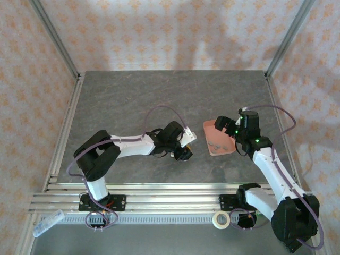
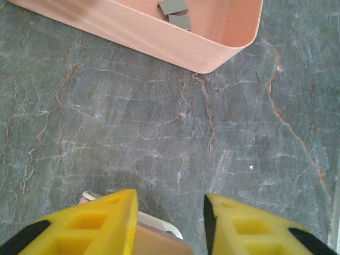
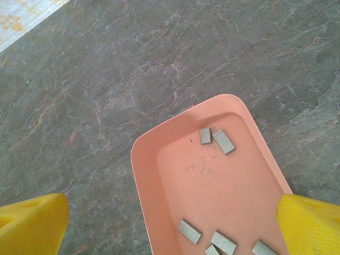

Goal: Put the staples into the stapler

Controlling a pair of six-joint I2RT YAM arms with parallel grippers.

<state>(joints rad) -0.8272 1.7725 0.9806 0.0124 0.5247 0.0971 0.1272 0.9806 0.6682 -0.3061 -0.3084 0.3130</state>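
Next, I move and turn my left gripper square around the pinkish-brown body (image 2: pixel 158 243) before closing it, because the stapler's white base (image 2: pixel 160 223) slants under one of its fingers.
A salmon-pink tray (image 3: pixel 144 175) holds several small grey staple strips (image 3: pixel 223 141); two of them lie near its far end and others (image 3: pixel 189 231) near its near end. My right gripper (image 3: pixel 171 218) hangs open above this tray, yellow fingers wide apart on either side. The tray (image 1: pixel 219 146) also lies just right of my left gripper (image 1: pixel 183 153). From the left wrist, a small stapler (image 2: pixel 156 234) with a pinkish-brown body and white base shows between my left gripper's (image 2: pixel 170 204) fingers. It sits against the left finger, with a gap to the right one. The tray corner (image 2: pixel 159 37) with two staples (image 2: pixel 179 21) lies ahead.
Grey marbled tabletop (image 1: pixel 138 101) stretches behind and to the left. Aluminium rails run along the near edge, with a tape roll (image 1: pixel 221 219) and a clear plastic item (image 1: pixel 48 223) beside them. Patterned walls enclose the table.
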